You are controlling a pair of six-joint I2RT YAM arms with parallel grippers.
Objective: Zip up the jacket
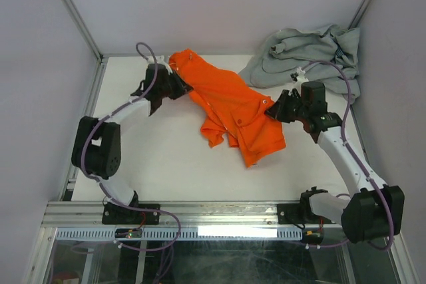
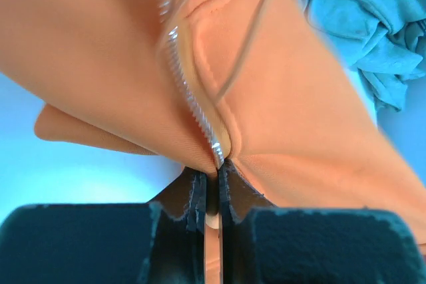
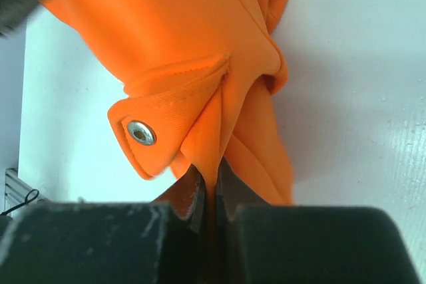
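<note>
One side of the orange jacket is bunched up under its zipper edge (image 1: 227,122), so the robot's left gripper should pull that side (image 1: 213,131) out while the right gripper opens the jacket's front.
The orange jacket (image 1: 233,108) lies stretched across the white table between my two grippers. My left gripper (image 1: 178,84) is shut on the jacket's far left end; in the left wrist view its jaws (image 2: 214,177) pinch the fabric right at the end of the silver zipper teeth (image 2: 190,94). My right gripper (image 1: 274,110) is shut on the jacket's right edge; in the right wrist view its jaws (image 3: 212,181) clamp a fold of orange fabric (image 3: 200,44) beside a flap with a metal snap (image 3: 141,132). A thin drawcord (image 2: 249,38) crosses the cloth.
A light grey garment (image 1: 309,58) is heaped at the back right corner, close behind the right arm; it also shows in the left wrist view (image 2: 373,24). White walls enclose the table (image 1: 166,157) on three sides. A metal rail (image 1: 200,214) runs along the near edge.
</note>
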